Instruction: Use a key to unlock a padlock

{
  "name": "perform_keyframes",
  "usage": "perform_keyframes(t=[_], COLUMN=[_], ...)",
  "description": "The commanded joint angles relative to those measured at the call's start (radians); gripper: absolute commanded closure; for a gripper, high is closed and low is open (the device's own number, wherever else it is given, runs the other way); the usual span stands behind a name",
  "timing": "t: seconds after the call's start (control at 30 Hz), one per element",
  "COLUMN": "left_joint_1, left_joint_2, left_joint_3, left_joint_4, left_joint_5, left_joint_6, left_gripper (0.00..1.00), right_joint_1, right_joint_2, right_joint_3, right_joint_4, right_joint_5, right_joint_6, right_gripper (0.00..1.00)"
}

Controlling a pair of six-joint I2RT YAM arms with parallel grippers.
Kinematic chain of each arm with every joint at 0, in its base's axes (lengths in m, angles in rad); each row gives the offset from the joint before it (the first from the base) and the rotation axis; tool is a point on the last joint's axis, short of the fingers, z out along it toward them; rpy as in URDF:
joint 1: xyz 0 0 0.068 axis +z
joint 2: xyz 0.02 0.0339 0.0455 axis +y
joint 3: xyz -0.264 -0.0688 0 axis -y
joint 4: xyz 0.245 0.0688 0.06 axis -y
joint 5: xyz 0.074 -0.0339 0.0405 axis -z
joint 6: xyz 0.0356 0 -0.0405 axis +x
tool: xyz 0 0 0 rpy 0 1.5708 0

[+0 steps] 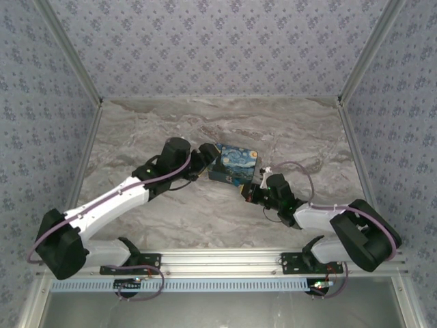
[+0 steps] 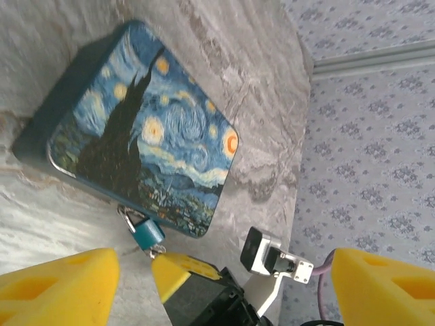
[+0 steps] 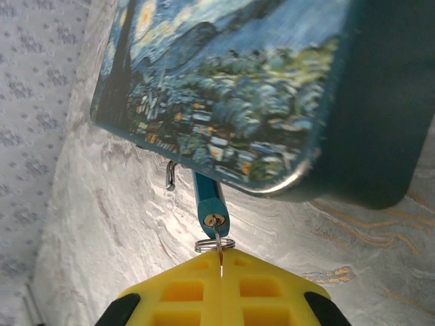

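Observation:
I should have my right gripper leave the key and press the box's loose end (image 1: pixel 255 167) to straighten the box (image 1: pixel 235 163), which lies crooked ahead of my open left gripper.
The tiny blue padlock (image 3: pixel 210 202) hangs by its silvery shackle (image 3: pixel 170 175) from the front edge of the starry-night box (image 3: pixel 231 88). A thin key (image 3: pixel 218 239) with a wire ring (image 3: pixel 215 245) sits in the keyhole at the lock's bottom end. My right gripper (image 3: pixel 221 270) is shut on the key, its yellow fingers pressed together. In the left wrist view the padlock (image 2: pixel 147 231) shows below the box (image 2: pixel 146 129), with the right gripper's yellow finger (image 2: pixel 178 271) touching its key end. My left gripper (image 2: pixel 224 265) stands wide open, its fingers (image 2: pixel 58 285) short of the box.
The box (image 1: pixel 234 166) lies mid-table on the marble top (image 1: pixel 205 212), between the left gripper (image 1: pixel 205 158) and the right gripper (image 1: pixel 255 189). Patterned walls (image 1: pixel 218 48) close in the back and sides. An aluminium rail (image 1: pixel 218 260) runs along the near edge.

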Motion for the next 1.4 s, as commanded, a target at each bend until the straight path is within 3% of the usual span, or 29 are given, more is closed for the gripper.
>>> perform_keyframes(t=[0.0,0.3,0.5,0.7,1.0,1.27,1.37], left_joint_1=[0.028,0.082,0.145,0.208,0.213,0.210,0.200], left_joint_2=[-0.021,-0.021,0.011,0.114,0.341,0.522,0.559], left_joint_3=[0.029,0.030,0.030,0.090,0.211,0.256,0.252], left_joint_4=[-0.076,-0.082,-0.088,-0.113,-0.106,0.007,0.042], left_joint_5=[-0.059,-0.044,0.009,0.111,0.269,0.433,0.474], left_joint_6=[0.116,0.153,0.190,0.316,0.460,0.447,0.438], left_gripper=[0.17,0.15,0.15,0.15,0.14,0.14,0.19], right_joint_1=[-0.018,-0.033,-0.033,-0.052,-0.298,-0.364,-0.363], right_joint_2=[0.024,0.075,0.027,-0.108,-0.153,0.030,0.100], right_joint_3=[-0.023,-0.014,-0.010,0.012,0.106,0.239,0.292], right_joint_4=[0.031,0.002,-0.131,-0.333,-0.424,-0.390,-0.374], right_joint_5=[-0.037,-0.030,0.025,0.075,-0.172,-0.295,-0.338], right_joint_6=[0.167,0.296,0.229,0.026,-0.181,-0.232,-0.249], right_gripper=[1.00,1.00,0.64,0.40,0.03,0.00,0.08])
